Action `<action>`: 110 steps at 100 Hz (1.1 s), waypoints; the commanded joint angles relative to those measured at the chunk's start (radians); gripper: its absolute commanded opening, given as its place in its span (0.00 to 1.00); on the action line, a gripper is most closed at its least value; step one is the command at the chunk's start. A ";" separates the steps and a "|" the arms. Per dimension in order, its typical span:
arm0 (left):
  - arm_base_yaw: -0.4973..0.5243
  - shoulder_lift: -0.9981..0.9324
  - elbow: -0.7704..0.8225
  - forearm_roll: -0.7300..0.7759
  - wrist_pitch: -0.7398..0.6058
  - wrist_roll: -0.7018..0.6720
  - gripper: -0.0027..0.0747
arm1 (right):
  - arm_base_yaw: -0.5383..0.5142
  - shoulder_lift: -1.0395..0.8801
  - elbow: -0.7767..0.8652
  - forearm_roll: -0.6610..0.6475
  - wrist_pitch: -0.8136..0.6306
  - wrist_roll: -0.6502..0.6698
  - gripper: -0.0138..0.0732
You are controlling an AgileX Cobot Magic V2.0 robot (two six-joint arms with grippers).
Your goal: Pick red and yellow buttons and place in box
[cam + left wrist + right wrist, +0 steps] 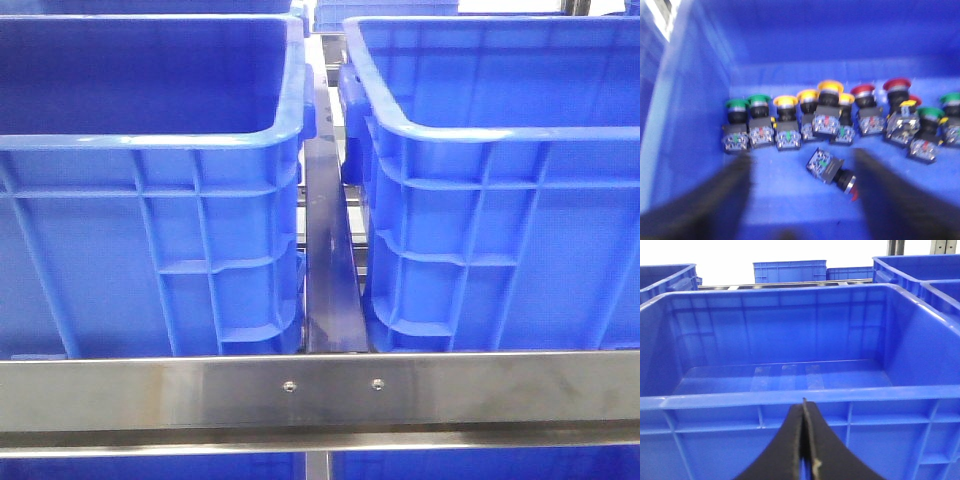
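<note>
I can see the raised yellow button (830,87) lying above its neighbours with its sides facing my open fingers, so I should carry on lowering my left gripper until my fingers are on either side of its black body (828,112).
In the left wrist view several push-button switches stand in a row on the floor of a blue crate (700,100). Their caps are yellow (785,101), red (863,90) and green (737,104). One red-capped button (826,166) lies on its side in front of the row, well below the fingers of my open, empty left gripper (801,160). My right gripper (804,407) is shut and empty, just outside the near rim of an empty blue box (790,399). Neither gripper shows in the front view.
The front view shows two large blue crates side by side, the left one (150,140) and the right one (480,130), with a dark metal rail (330,290) between them and a steel crossbar (320,385) in front. More blue crates (790,271) stand behind.
</note>
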 commanded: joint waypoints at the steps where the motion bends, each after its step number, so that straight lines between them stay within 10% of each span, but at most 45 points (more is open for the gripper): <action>1: -0.001 0.029 -0.043 -0.004 -0.034 0.000 0.82 | 0.000 -0.024 -0.017 -0.012 -0.069 0.000 0.08; 110: -0.035 0.701 -0.465 -0.058 0.187 0.021 0.82 | 0.000 -0.024 -0.017 -0.012 -0.069 0.000 0.08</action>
